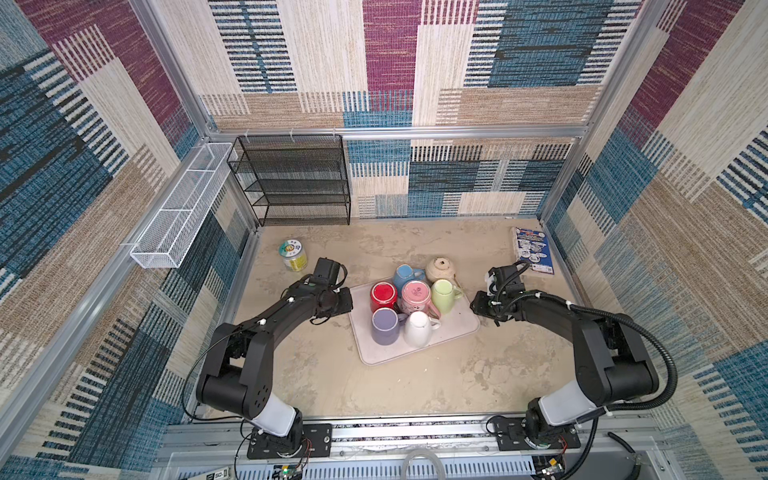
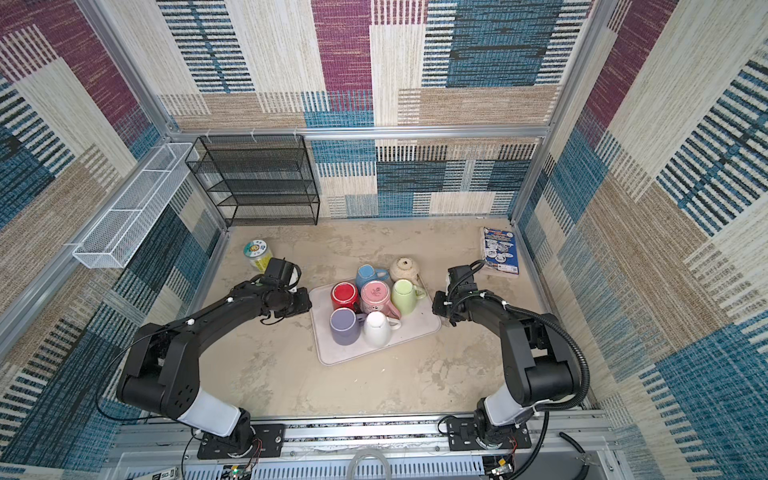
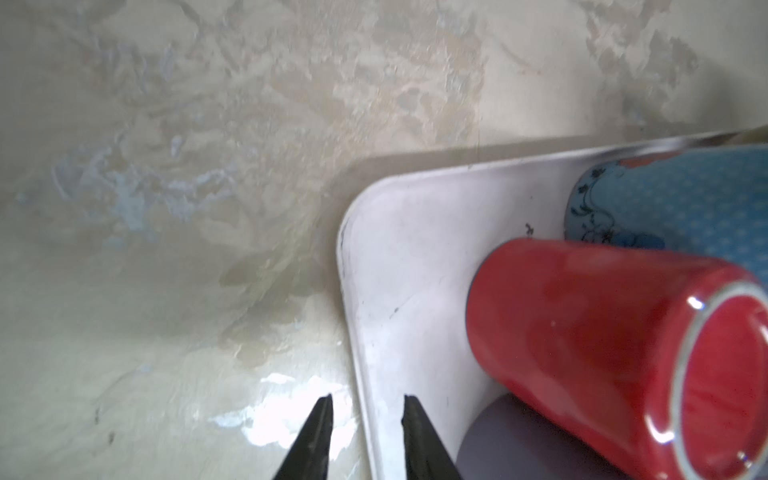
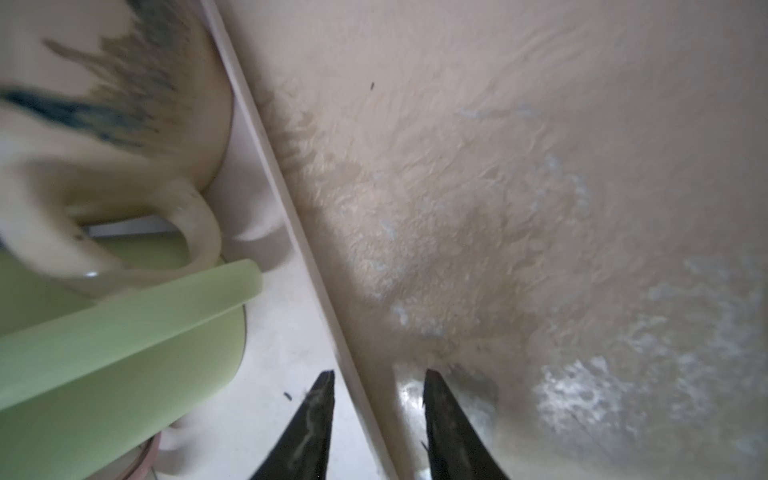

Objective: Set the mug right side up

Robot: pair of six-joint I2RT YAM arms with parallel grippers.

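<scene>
The tray's front edge [image 1: 424,345] is at a slant. My left gripper should first close on the rim [image 1: 356,328] next to the purple mug and help my right gripper straighten the tray.
Several mugs stand bottom up on a white tray [image 1: 453,328]: red [image 1: 383,296], blue [image 1: 405,275], pink [image 1: 415,294], green [image 1: 444,294], purple [image 1: 385,325], white [image 1: 419,328] and beige [image 1: 439,268]. My left gripper [image 3: 368,399] is open at the tray's left edge, its jaws either side of the rim [image 3: 349,332], with the red mug [image 3: 582,324] close by. At the right edge my right gripper [image 4: 379,374] is open too, one finger over the tray [image 4: 282,340], the other over the table, near the green mug [image 4: 104,353].
A jar with a green-and-white lid [image 1: 293,254] stands behind the left arm. A black mesh rack [image 1: 295,178] is at the back left, with a white wire basket [image 1: 178,208] on the left wall. A blue packet [image 1: 533,249] lies at the back right.
</scene>
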